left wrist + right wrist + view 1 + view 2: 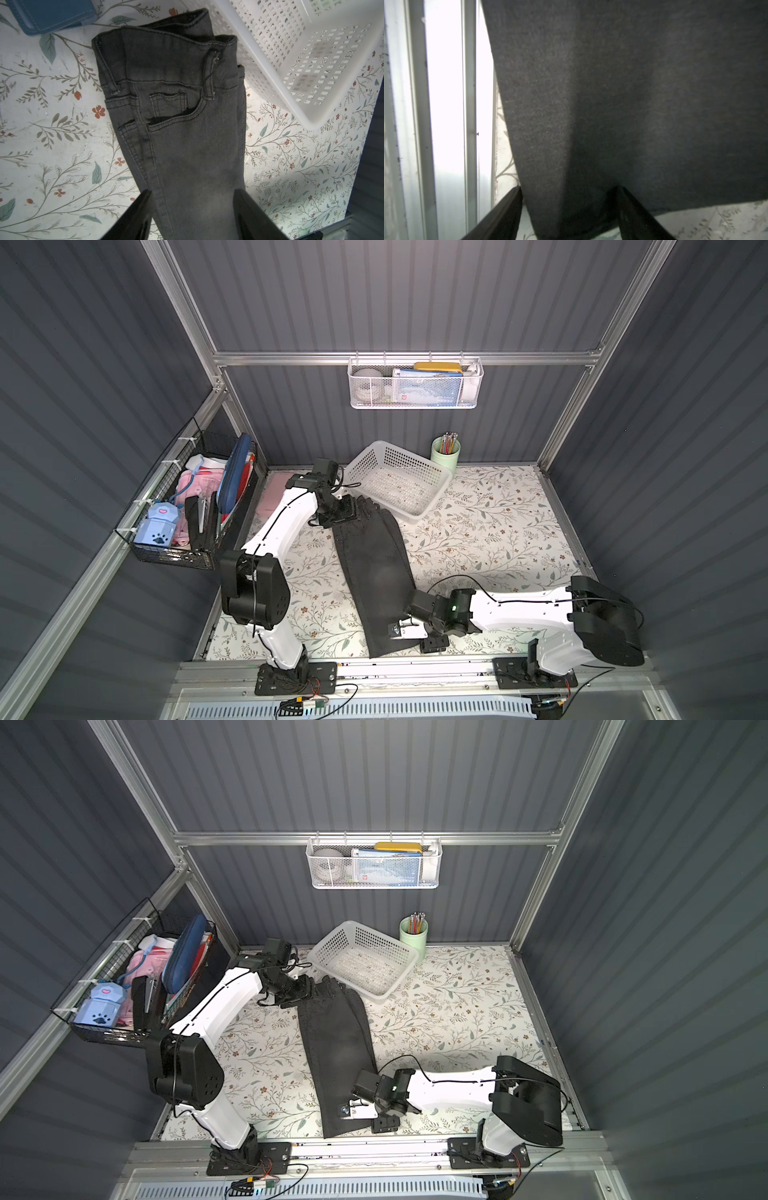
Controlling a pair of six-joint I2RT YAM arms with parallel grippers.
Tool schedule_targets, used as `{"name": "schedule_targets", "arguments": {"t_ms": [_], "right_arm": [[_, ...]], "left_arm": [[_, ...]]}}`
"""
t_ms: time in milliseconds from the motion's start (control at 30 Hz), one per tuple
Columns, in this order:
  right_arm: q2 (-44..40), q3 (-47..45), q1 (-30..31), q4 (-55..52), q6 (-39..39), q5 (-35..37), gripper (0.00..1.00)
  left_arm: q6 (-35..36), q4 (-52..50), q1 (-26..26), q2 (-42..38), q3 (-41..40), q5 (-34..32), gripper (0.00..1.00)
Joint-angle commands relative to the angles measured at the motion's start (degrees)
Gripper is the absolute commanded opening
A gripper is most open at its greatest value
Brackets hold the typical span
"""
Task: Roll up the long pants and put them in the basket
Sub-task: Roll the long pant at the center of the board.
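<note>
The robot's right gripper is at one side of the hem end (408,646) and can fold it up alone, so its left gripper should move off the waistband, close and then press down on the folded legs.
The long pants (374,564) (336,1044) are dark charcoal jeans, folded lengthwise into one strip that runs from the white basket down to the table's front edge. My left gripper (343,514) (301,994) hovers over the waist end. In the left wrist view it (192,192) is open, and the waistband and pocket (176,108) lie flat beyond the jaws. My right gripper (397,630) (347,1110) is at the hem end, on the strip's right side. In the right wrist view it (569,188) is open, with a ridge of the dark cloth (612,93) between the fingers.
A white perforated basket (415,514) (376,994) (270,87) touches the waistband at the back. A green pencil cup (444,454) stands behind it. A pink cloth (274,493) lies at the back left. A black wire basket (195,506) hangs on the left wall.
</note>
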Motion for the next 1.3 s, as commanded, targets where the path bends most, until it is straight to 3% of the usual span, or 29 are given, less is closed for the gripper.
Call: {"name": "schedule_targets", "arguments": {"t_ms": [0,233,400,500,667,800,900,1167,1267], "right_arm": [[0.6,0.0,0.4,-0.9,-1.0,-0.3,0.69],[1.4,3.0,0.2,-2.7,1.5,-3.2,0.33],[3.2,12.2,-6.4,-10.0,4.6,-15.1,0.17],[5.2,16.6,-11.6,-13.9,4.7,-25.5,0.15],[12.2,23.4,-16.4,-21.5,1.3,-34.4,0.13],[17.9,27.6,-18.0,-25.9,-0.9,-39.0,0.12],[21.2,30.7,-19.8,-27.1,0.3,-41.2,0.12],[27.5,35.4,-24.2,-23.3,6.3,-45.6,0.10],[28.6,37.1,-26.6,-24.5,6.3,-49.3,0.10]], "left_arm": [[1.5,-1.2,1.3,-1.3,-1.1,1.3,0.65],[3.9,-0.4,1.5,-2.4,-3.7,2.8,0.63],[7.1,3.4,1.2,-6.4,-9.4,5.0,0.59],[9.9,5.0,0.6,-10.2,-12.9,5.8,0.55],[12.3,9.2,-0.6,-16.7,-19.9,13.1,0.45],[12.9,12.5,-1.6,-21.0,-26.3,19.5,0.25],[13.5,12.7,-2.4,-25.9,-30.4,19.5,0.09],[15.9,14.4,-2.9,-38.6,-37.8,17.9,0.11],[19.0,14.2,-3.6,-40.6,-39.1,18.8,0.32]]}}
